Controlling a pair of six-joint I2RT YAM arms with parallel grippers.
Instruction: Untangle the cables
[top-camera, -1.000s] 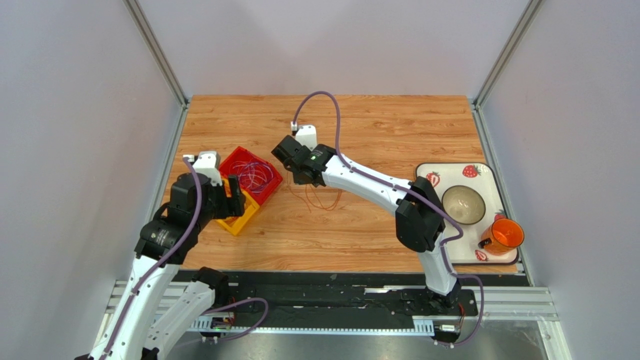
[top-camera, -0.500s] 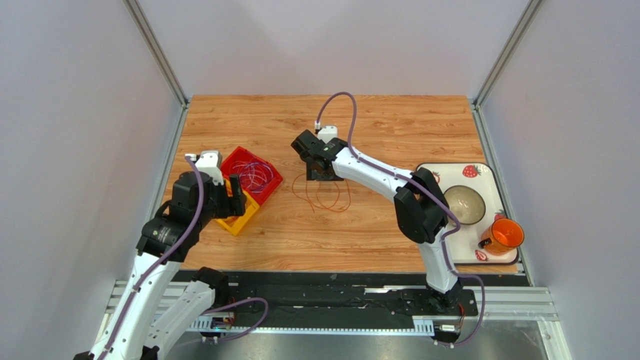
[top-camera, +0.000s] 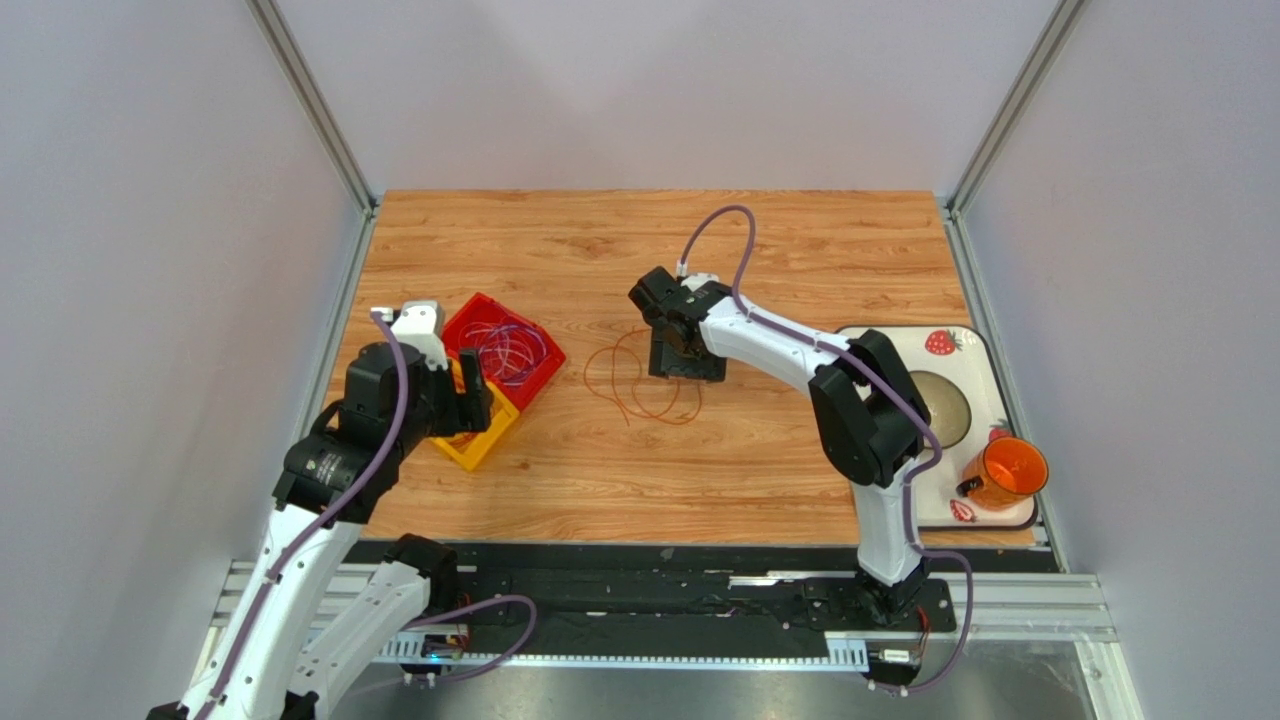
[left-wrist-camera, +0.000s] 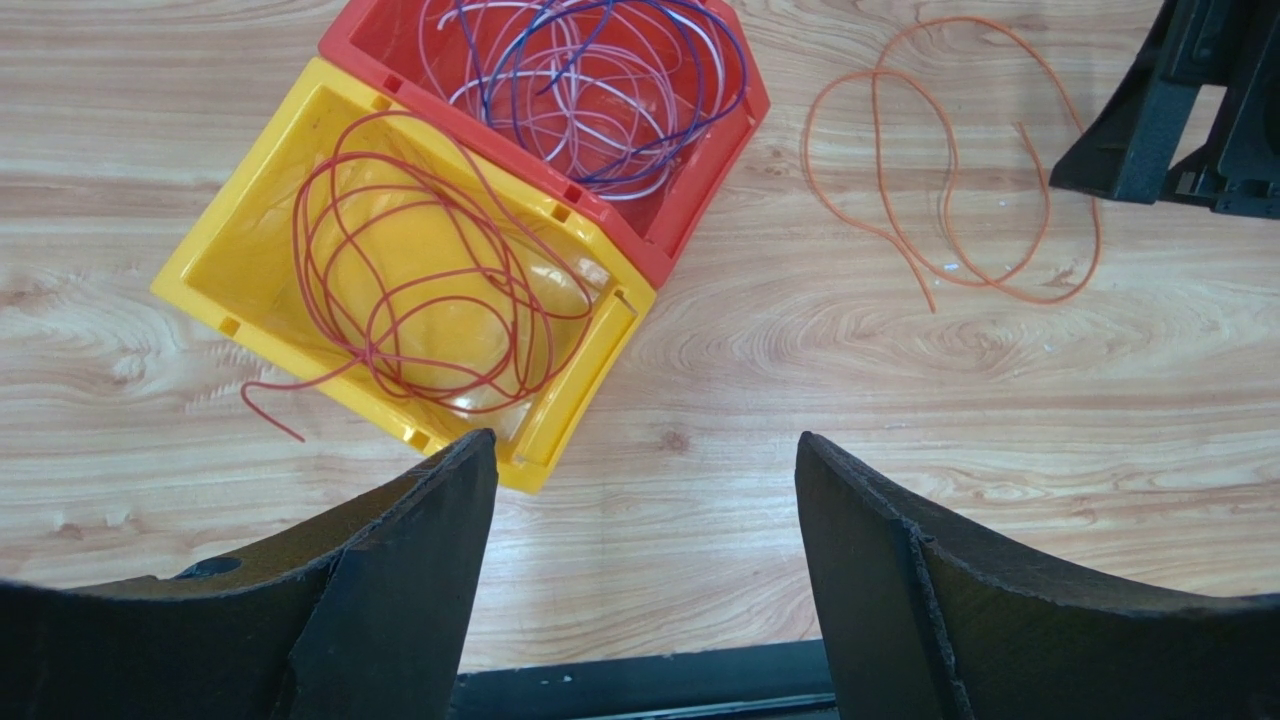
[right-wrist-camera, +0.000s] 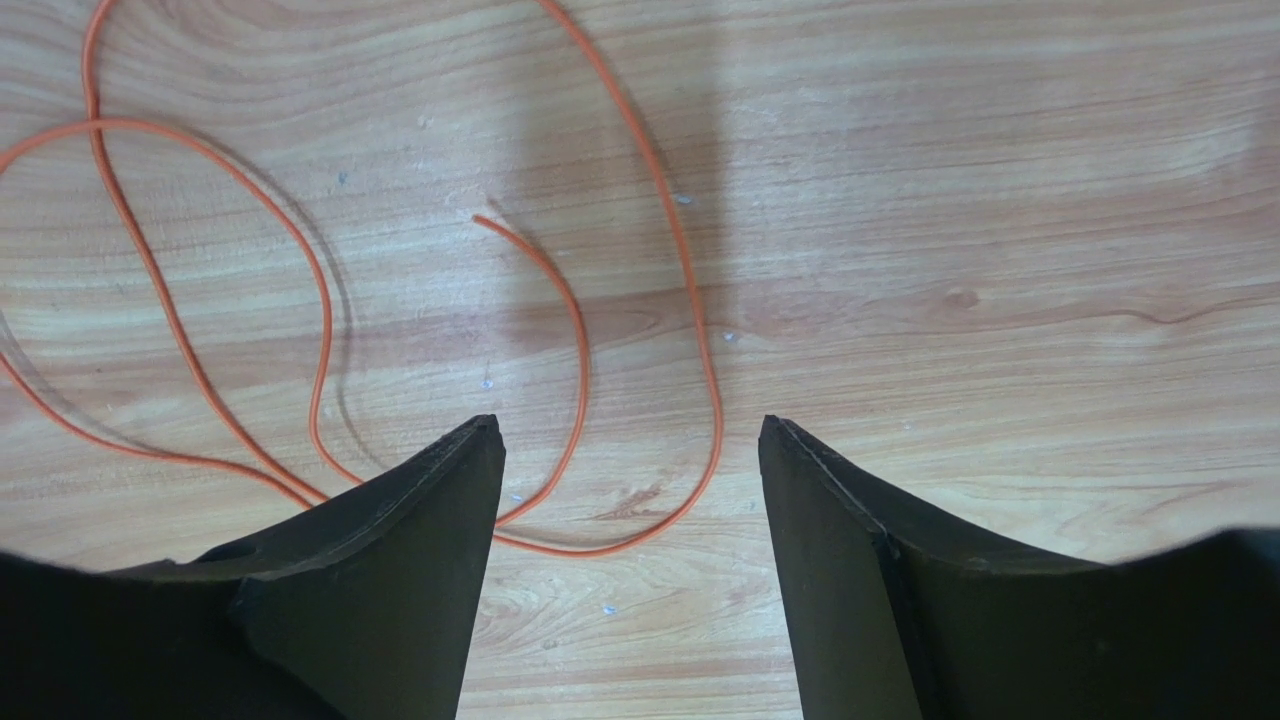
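My right gripper is hovering at the orange cable's outer curve (left-wrist-camera: 1095, 243), away from the spot where the strands of cable cross, so I should turn my fingers and pinch the crossing (left-wrist-camera: 983, 281) before I lift.
A thin orange cable (top-camera: 639, 383) lies in loose loops on the wooden table, free of both grippers. My right gripper (top-camera: 676, 360) hovers over its right side, open and empty, and the cable (right-wrist-camera: 694, 293) curves on the wood just beyond the fingertips (right-wrist-camera: 624, 428). A red bin (top-camera: 504, 348) holds curled purple and pale lilac cables (left-wrist-camera: 594, 75). The adjoining yellow bin (left-wrist-camera: 226, 278) holds a dark red cable (left-wrist-camera: 398, 248). My left gripper (left-wrist-camera: 639, 443) stands open and empty above the table, just near of the yellow bin. The orange cable (left-wrist-camera: 950, 150) is also in the left wrist view.
A white strawberry-print tray (top-camera: 902, 338) sits at the table's right edge with a pale bowl (top-camera: 927, 408) and an orange cup (top-camera: 1014, 468) on it. Grey walls enclose the table on three sides.
My right gripper opened, let the orange cable drop onto the table and moved right, away from the red bin. The left arm has not moved.
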